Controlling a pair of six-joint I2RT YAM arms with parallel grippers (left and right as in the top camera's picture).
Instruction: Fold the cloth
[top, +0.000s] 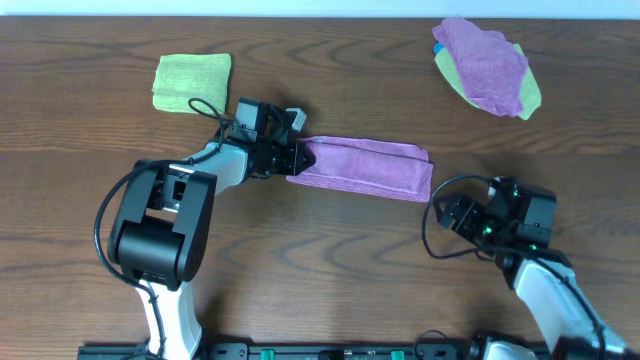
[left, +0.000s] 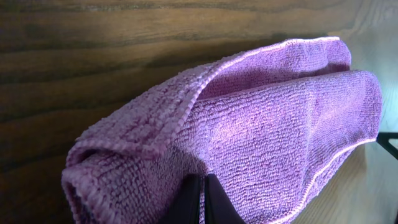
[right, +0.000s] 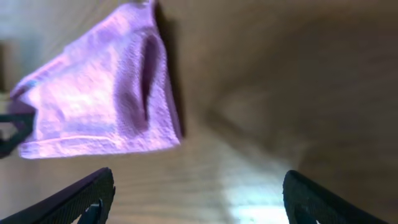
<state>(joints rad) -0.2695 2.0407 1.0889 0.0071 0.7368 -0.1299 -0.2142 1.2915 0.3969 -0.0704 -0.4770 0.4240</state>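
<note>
My right gripper keeps going toward the cloth's loose end (top: 423, 178) and closes there, while my left gripper pinches one end of the purple cloth (top: 313, 161).
A purple cloth (top: 365, 166) lies folded into a long strip across the middle of the wooden table. My left gripper (top: 297, 158) is shut on its left end; in the left wrist view the cloth (left: 261, 124) fills about half the frame and my closed fingertips (left: 202, 199) pinch it at the bottom. My right gripper (top: 450, 212) is open and empty, low over the table just right of the strip's right end. The right wrist view shows that end of the cloth (right: 99, 106) ahead of my spread fingers (right: 199, 193).
A folded green cloth (top: 192, 82) lies at the back left. A heap of purple and green cloths (top: 487, 66) lies at the back right. Bare wood lies in front of the strip.
</note>
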